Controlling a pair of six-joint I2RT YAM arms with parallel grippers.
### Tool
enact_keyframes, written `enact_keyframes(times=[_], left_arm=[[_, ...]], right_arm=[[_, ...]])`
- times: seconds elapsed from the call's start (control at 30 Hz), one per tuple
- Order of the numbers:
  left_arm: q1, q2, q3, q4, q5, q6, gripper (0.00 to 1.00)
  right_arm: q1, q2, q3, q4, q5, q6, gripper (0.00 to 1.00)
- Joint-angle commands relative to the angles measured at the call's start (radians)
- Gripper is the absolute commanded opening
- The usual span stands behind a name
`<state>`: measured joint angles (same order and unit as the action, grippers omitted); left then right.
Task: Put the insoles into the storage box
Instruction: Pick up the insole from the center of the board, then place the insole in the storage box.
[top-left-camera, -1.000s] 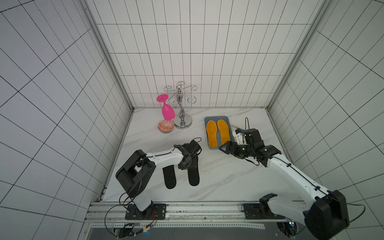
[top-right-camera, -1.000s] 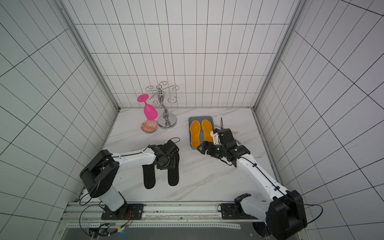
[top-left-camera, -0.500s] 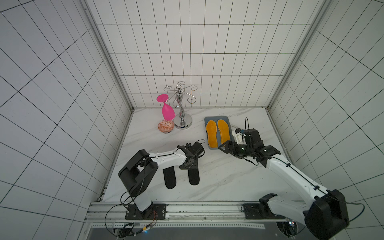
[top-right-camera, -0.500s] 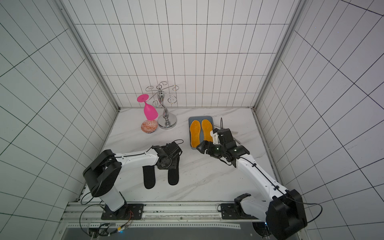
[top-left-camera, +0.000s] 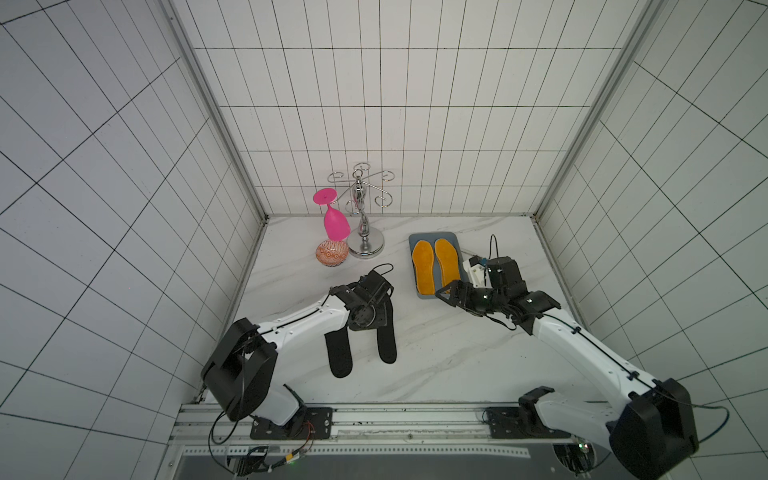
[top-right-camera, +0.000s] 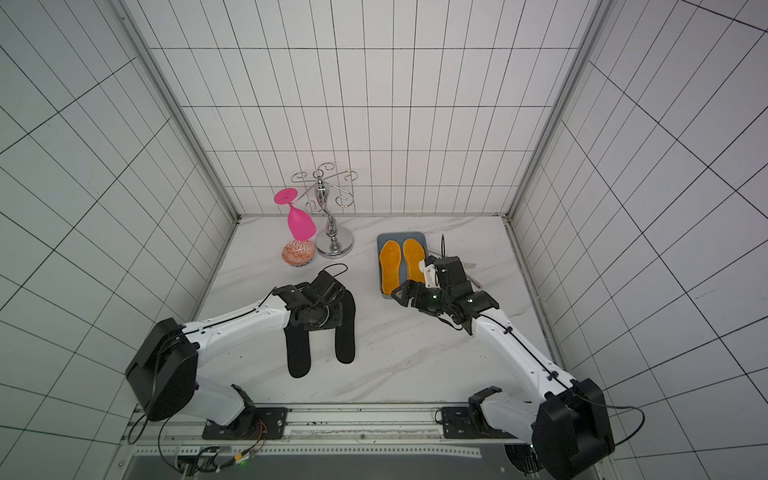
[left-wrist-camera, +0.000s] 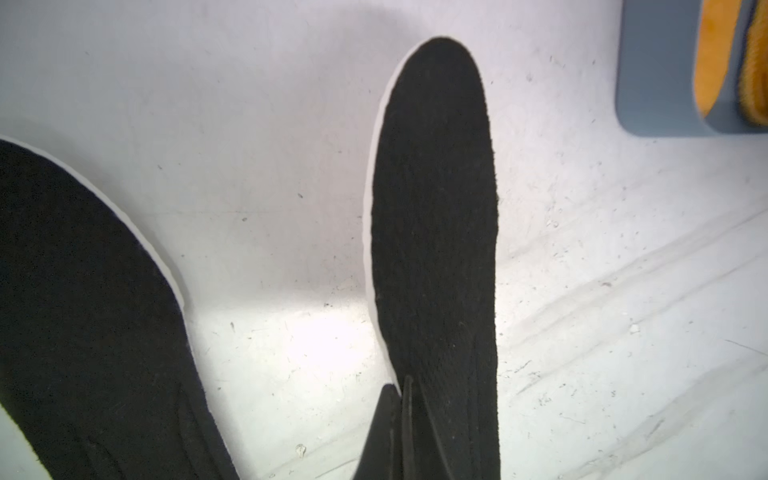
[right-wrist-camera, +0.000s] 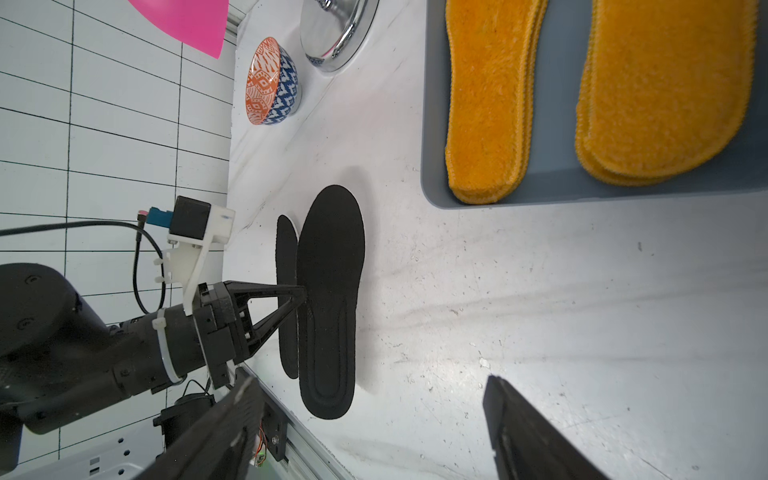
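Note:
I should take the opposite long edge (top-right-camera: 352, 314) with my right gripper and lay the insole inside the storage box, because my left gripper is pinching the black insole's edge (left-wrist-camera: 389, 361) farther from the storage box.
One black insole lies on the marble table to the left, and one (top-left-camera: 386, 332) nearer the box is held just above the tabletop. My left gripper (top-left-camera: 374, 307) is shut on the long edge of the right one (left-wrist-camera: 432, 208), its fingertips (left-wrist-camera: 401, 388) pinched together there; the pinch also shows in the right wrist view (right-wrist-camera: 305, 296). The blue-grey storage box (top-left-camera: 415, 243) holds orange insoles in two piles (right-wrist-camera: 490, 95) (right-wrist-camera: 665, 83). My right gripper (top-left-camera: 446, 296) hovers open just past the box's near end, nothing between its fingers (right-wrist-camera: 519, 415).
A chrome stemware rack (top-left-camera: 365, 245) with a pink goblet (top-left-camera: 336, 222) hanging upside down stands at the back, a patterned bowl (top-left-camera: 331, 252) beside it. Something thin (top-right-camera: 469, 266) lies right of the box, mostly hidden by my right gripper. Tiled walls enclose three sides; a rail (top-left-camera: 374, 411) runs along the front.
The left gripper has shifted slightly to the left, away from the box, and closed its jaws on the edge of the right black insole. The right arm has stayed put, still open.

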<state>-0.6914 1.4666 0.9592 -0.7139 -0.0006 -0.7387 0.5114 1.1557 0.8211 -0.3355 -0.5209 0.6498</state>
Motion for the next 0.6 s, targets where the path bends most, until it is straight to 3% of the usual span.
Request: enact_keyframes(times=[0.0, 0.2, 0.43, 0.57], left_arm=[[0.013, -0.058, 0.001, 0.024, 0.067, 0.022, 0.0], [0.021, -0.178, 0.007, 0.143, 0.194, -0.003, 0.0], [0.041, -0.252, -0.09, 0.447, 0.392, -0.054, 0.0], [0.041, -0.247, -0.095, 0.483, 0.421, -0.06, 0.0]], right_arm=[[0.011, 0.002, -0.027, 0.065, -0.053, 0.02, 0.86], [0.021, 0.028, -0.043, 0.214, -0.149, 0.074, 0.85], [0.024, 0.075, -0.033, 0.277, -0.212, 0.074, 0.81], [0.023, 0.098, -0.027, 0.322, -0.251, 0.1, 0.7]])
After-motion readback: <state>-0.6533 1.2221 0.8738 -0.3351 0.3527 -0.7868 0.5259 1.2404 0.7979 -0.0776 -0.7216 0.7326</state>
